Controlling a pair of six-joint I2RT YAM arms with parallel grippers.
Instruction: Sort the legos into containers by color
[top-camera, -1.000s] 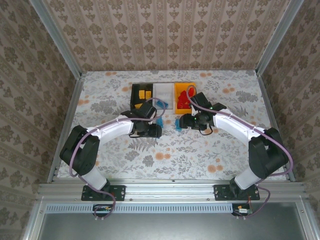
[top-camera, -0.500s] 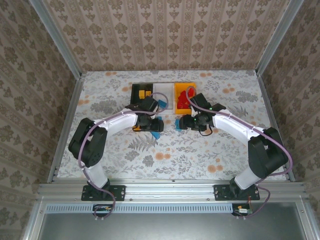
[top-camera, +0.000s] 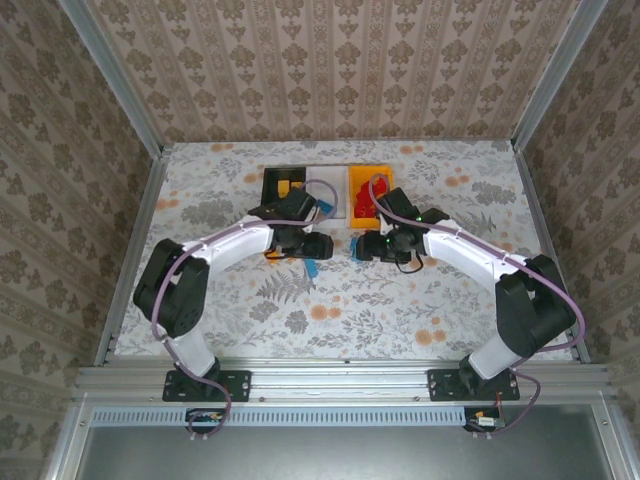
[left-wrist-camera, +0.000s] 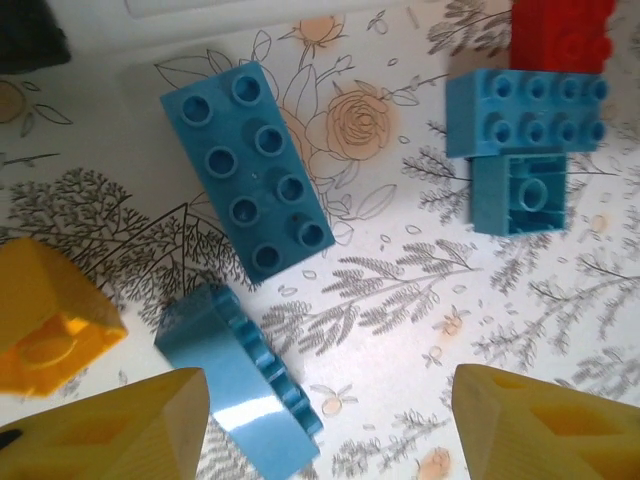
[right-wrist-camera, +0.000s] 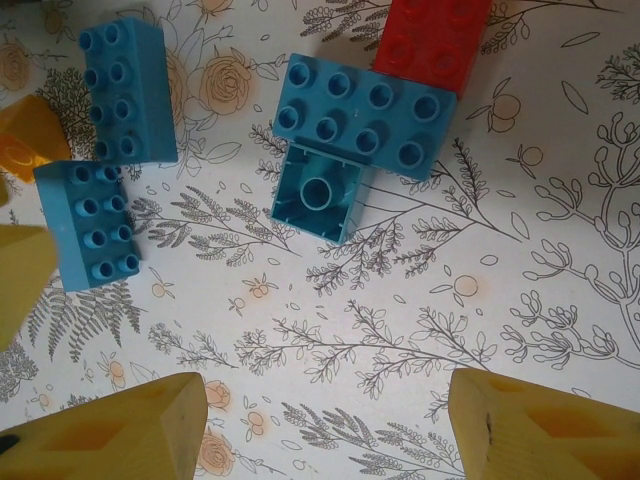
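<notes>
The blue brick (left-wrist-camera: 240, 385) is lying at a slant next to a finger of my left gripper. I should center the gripper over the brick before I carry it to the white container (top-camera: 335, 195).
Several blue legos lie on the flowered table between my two grippers. In the left wrist view a blue brick (left-wrist-camera: 240, 385) lies on its side against the left finger of my open left gripper (left-wrist-camera: 330, 430), apart from the right finger. A flat blue brick (left-wrist-camera: 245, 170) and an orange brick (left-wrist-camera: 45, 325) lie close by. My right gripper (right-wrist-camera: 325, 425) stands open over bare table, below a blue brick (right-wrist-camera: 360, 115), an upturned blue one (right-wrist-camera: 318, 192) and a red one (right-wrist-camera: 435, 40). The containers, black (top-camera: 268, 180), white (top-camera: 330, 178) and orange (top-camera: 352, 180), stand behind both grippers (top-camera: 322, 250) (top-camera: 360, 248).
Yellow bricks (top-camera: 288, 187) lie in the black bin and red ones (top-camera: 365, 205) in the orange bin. Two more blue bricks (right-wrist-camera: 125, 90) (right-wrist-camera: 90, 225) lie left of my right gripper. Patterned walls close in the table on three sides, with free room toward the near edge.
My left arm has swung back toward the bins and its jaws have opened wider. The right arm has stayed where it was.
</notes>
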